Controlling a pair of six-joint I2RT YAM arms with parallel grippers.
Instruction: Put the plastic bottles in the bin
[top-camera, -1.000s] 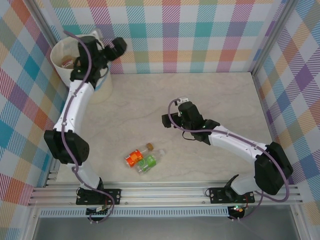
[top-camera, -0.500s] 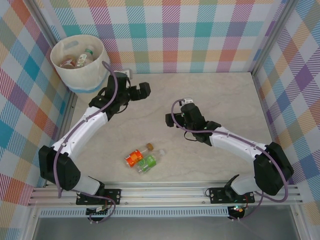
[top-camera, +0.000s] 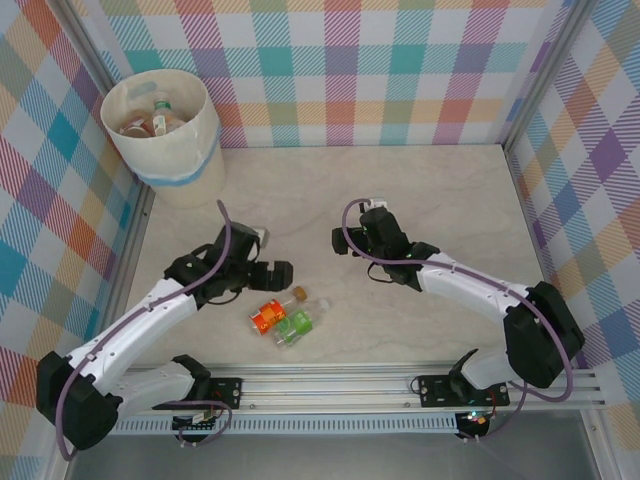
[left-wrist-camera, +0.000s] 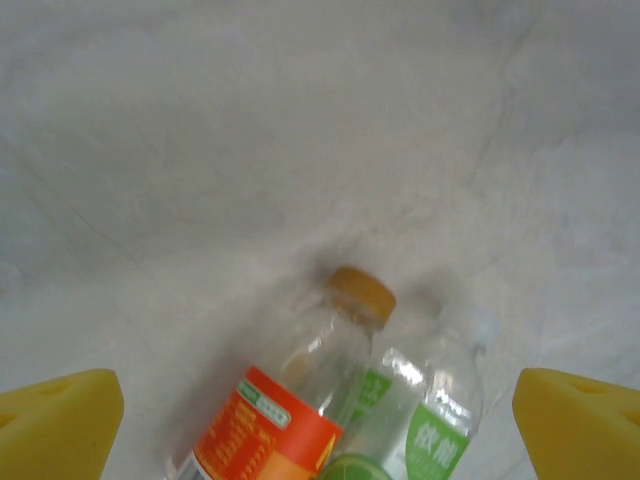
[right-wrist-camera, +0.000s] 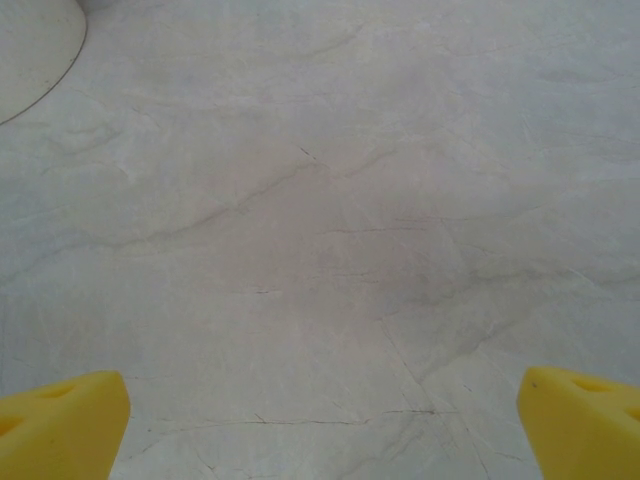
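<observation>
The orange-labelled bottle (top-camera: 269, 315) lies against the green-labelled bottle with little space for a finger, so my left gripper should separate them and take the green-labelled one (top-camera: 297, 325) first.
Two plastic bottles lie side by side on the table near the front: one with an orange label (top-camera: 268, 317) and an orange cap, one with a green label (top-camera: 298, 323). My left gripper (top-camera: 276, 274) hovers open just above and left of them. In the left wrist view the orange-labelled bottle (left-wrist-camera: 290, 400) and the green-labelled bottle (left-wrist-camera: 435, 400) lie between its spread yellow fingertips (left-wrist-camera: 55, 425), untouched. My right gripper (top-camera: 338, 240) is open over bare table mid-scene, nothing between its fingertips (right-wrist-camera: 585, 420). The bin (top-camera: 185, 150) stands at the back left with several bottles inside.
Checked walls close the table at the back and both sides. A metal rail runs along the near edge (top-camera: 330, 385). The bin's base edge (right-wrist-camera: 35, 40) shows at the top left of the right wrist view.
My left arm has swung away from the bin, down across the table to the two bottles at the front. The right arm has hardly moved.
</observation>
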